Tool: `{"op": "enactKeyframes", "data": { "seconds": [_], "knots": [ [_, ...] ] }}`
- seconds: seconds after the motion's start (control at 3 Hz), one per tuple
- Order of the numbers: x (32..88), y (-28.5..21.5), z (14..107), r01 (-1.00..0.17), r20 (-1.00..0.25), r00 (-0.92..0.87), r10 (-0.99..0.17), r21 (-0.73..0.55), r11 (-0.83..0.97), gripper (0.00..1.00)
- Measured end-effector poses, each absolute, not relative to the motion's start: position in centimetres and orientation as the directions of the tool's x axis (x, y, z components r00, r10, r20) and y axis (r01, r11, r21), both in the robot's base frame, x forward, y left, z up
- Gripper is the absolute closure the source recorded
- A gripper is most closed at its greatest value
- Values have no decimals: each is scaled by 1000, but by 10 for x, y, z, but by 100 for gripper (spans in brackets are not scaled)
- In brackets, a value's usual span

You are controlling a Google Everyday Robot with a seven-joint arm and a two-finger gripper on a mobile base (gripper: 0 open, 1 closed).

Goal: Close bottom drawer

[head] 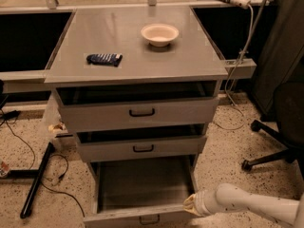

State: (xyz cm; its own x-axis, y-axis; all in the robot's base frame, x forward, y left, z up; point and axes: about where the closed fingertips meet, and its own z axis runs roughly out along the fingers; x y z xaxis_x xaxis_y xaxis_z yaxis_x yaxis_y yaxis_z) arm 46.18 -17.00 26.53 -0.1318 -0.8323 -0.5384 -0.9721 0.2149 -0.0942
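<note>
The end of the bottom drawer's front panel [193, 211] is at my gripper, so next I back away, go round to the panel's outer side [175, 217] and push from there.
The bottom drawer [142, 189] is pulled far out of the grey cabinet, its long shallow grey tray bare. Its flat front with a small dark bar handle [148, 219] is at the bottom edge of the camera view. My gripper [189, 205] comes in from the lower right on a white arm [247, 205] and sits at the right front corner of the bottom drawer, against the end of its front panel.
The two upper drawers [140, 112] [142, 147] stand slightly open. On the cabinet top [190, 61] are a white bowl [159, 33] and a dark packet [104, 59]. An office chair base [273, 146] stands right; cables and a black stand leg [35, 179] lie left.
</note>
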Motion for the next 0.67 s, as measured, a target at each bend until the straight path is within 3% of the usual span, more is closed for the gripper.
{"op": "enactKeyframes", "data": {
  "seconds": [0.67],
  "knots": [
    [478,-181,229,-960,-506,-151,-849,-128,247,100]
  ]
}}
